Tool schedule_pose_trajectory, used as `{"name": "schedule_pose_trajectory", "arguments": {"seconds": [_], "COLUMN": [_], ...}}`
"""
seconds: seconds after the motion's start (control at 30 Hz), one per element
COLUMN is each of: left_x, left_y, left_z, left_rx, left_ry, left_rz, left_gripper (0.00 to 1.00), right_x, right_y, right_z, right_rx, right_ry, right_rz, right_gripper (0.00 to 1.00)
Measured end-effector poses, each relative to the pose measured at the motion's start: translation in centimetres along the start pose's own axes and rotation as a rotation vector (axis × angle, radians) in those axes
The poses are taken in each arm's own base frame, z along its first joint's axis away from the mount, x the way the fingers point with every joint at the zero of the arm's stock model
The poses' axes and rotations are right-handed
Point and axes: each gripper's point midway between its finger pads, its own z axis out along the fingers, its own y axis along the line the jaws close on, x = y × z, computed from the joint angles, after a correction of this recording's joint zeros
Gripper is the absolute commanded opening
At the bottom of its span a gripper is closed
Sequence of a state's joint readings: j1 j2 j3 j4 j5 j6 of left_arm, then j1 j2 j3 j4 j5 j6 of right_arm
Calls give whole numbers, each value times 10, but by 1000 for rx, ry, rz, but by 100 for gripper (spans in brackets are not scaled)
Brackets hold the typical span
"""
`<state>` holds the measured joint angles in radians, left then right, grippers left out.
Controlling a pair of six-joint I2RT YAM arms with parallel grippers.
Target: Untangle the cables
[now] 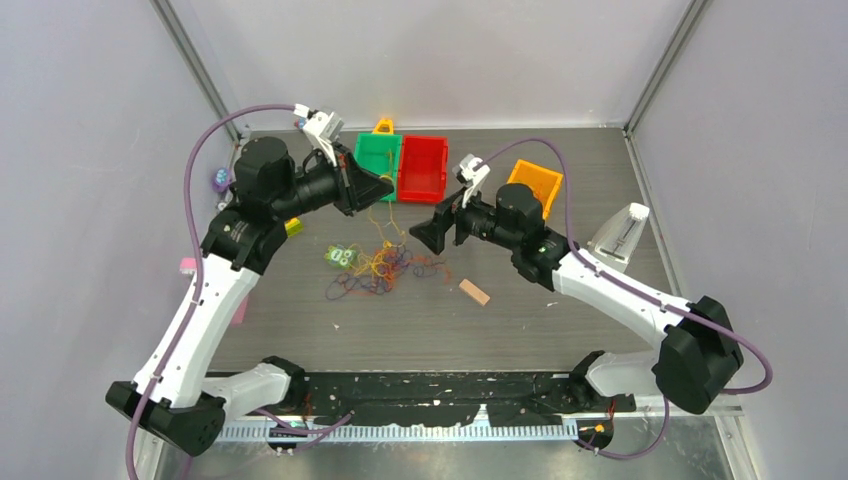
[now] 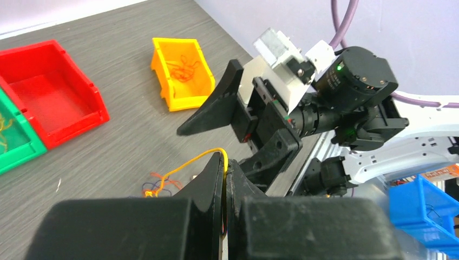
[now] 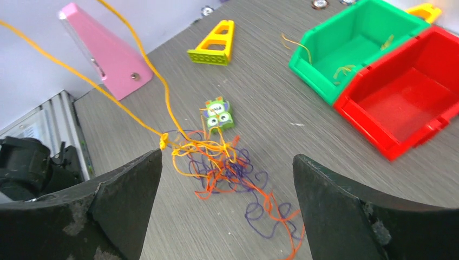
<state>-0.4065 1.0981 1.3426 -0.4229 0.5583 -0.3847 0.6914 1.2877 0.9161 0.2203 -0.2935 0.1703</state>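
The yellow cable's loops are caught in the pieces of orange cable [image 1: 381, 264], so the robot's right gripper should take over the raised yellow cable [image 1: 391, 210] to let the left gripper pick at the tangle.
The cables [image 1: 380, 268] lie in a tangle of yellow, orange and purple-blue strands mid-table, also seen in the right wrist view [image 3: 222, 162]. My left gripper [image 1: 375, 190] is raised in front of the green bin and shut on a yellow cable [image 2: 189, 162], which runs from between the tips [image 2: 226, 162] down to the tangle [image 2: 154, 187]. In the right wrist view, taut yellow strands [image 3: 108, 97] rise from the tangle to the upper left. My right gripper [image 1: 432, 232] is open and empty, just right of and above the tangle, with its jaws spread wide over the tangle [image 3: 227, 157].
Green bin [image 1: 377, 158] holding yellow strands, red bin [image 1: 423, 165] and orange bin [image 1: 535, 183] with orange strands stand at the back. A small green toy block [image 1: 342, 256] touches the tangle's left side. A wooden block [image 1: 474, 292] lies to the right, and a yellow bracket [image 1: 384, 126] behind the bins.
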Motion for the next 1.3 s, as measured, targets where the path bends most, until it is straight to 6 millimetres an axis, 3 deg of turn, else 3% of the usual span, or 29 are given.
{"name": "schedule_pose_trajectory", "arguments": {"seconds": [0.17, 0.37, 0.43, 0.53, 0.63, 0.67, 0.73, 0.9, 0.97, 1.0, 1.3], "left_x": [-6, 5, 7, 8, 7, 7, 7, 9, 19, 26, 98], "left_y": [-12, -15, -16, -16, -16, -17, -18, -11, 4, 11, 60], "left_z": [4, 13, 14, 14, 14, 14, 14, 8, 0, -4, -26], "left_rx": [50, 70, 70, 69, 69, 70, 75, 84, 49, 26, -177], "left_ry": [22, 70, 78, 81, 80, 80, 79, 55, 43, 42, 57], "left_rz": [-15, -58, -71, -81, -89, -97, -106, -140, -154, -161, -185], "left_gripper": [0, 0, 0, 0, 2, 6, 16, 67, 93, 99, 99], "right_x": [-10, -15, -11, -2, 5, 7, 8, 6, 4, 3, -26], "right_y": [27, 51, 57, 67, 69, 70, 69, 66, 65, 65, 67], "right_z": [5, 23, 29, 41, 48, 50, 51, 51, 43, 35, -26], "right_rx": [-103, -177, -192, -205, -195, -188, -172, -132, -116, -109, -46], "right_ry": [-28, -43, -36, -18, -4, 1, 2, -6, -16, -23, -110], "right_rz": [-32, -54, -56, -62, -62, -55, -49, -27, -10, 1, 92], "right_gripper": [95, 97, 86, 49, 28, 17, 7, 6, 5, 5, 5]}}
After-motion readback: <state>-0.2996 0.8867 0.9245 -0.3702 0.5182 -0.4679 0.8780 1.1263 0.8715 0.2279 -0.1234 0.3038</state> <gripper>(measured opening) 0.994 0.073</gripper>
